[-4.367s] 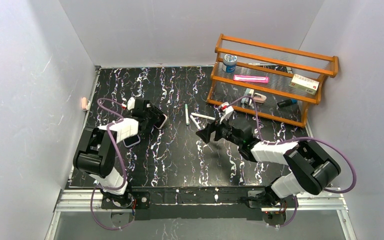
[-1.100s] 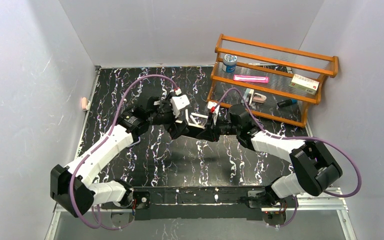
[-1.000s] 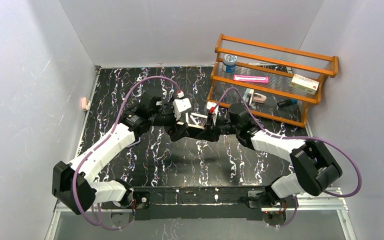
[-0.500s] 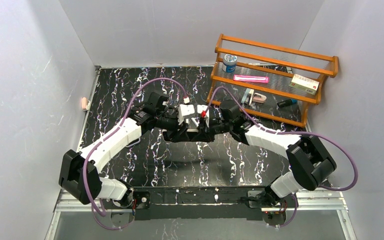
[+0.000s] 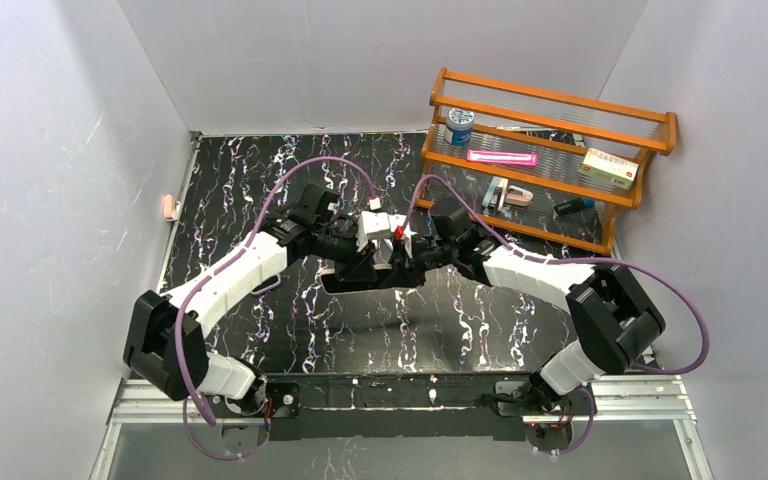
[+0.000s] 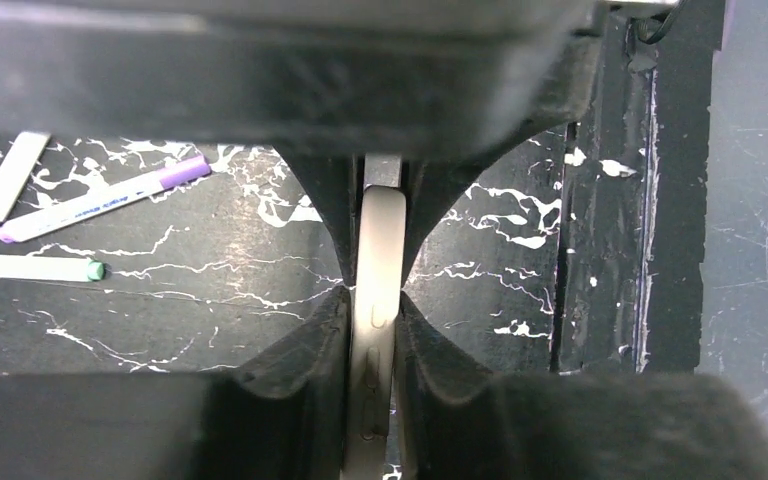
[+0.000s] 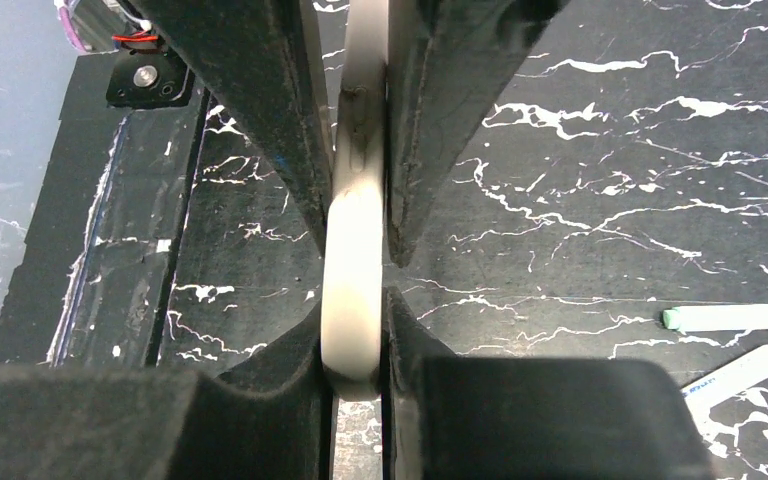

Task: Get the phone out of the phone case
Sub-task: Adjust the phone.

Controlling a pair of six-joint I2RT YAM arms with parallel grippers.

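My right gripper should open and come to the phone's opposite edge point(image 5: 347, 292) while my left gripper holds the phone, because both my grippers are gripping the same pale rim point(image 6: 377, 285).
The phone point(image 5: 345, 281) hangs above the middle of the table as a dark slab, pinched from both sides. Edge-on in the left wrist view, the phone point(image 6: 377, 270) shows a pale rim with side buttons; I cannot tell the phone case from the phone itself. My left gripper point(image 5: 373, 262) point(image 6: 372, 335) is shut on this rim. Facing it, my right gripper point(image 5: 406, 263) point(image 7: 353, 335) is shut on the same pale edge point(image 7: 352, 280). Each wrist view shows the other gripper's dark fingers point(image 6: 430, 190) point(image 7: 260, 120) clamped further along the rim.
An orange wooden rack point(image 5: 550, 150) at the back right holds a can point(image 5: 459, 125), a pink item and a box. A purple-capped marker point(image 6: 100, 200) and a green-capped pen point(image 6: 30, 267) lie on the black marbled table. A pink object point(image 5: 168, 207) sits by the left wall.
My left gripper has carried the phone right and is shut on it. The right gripper has shifted left and shut on the phone.
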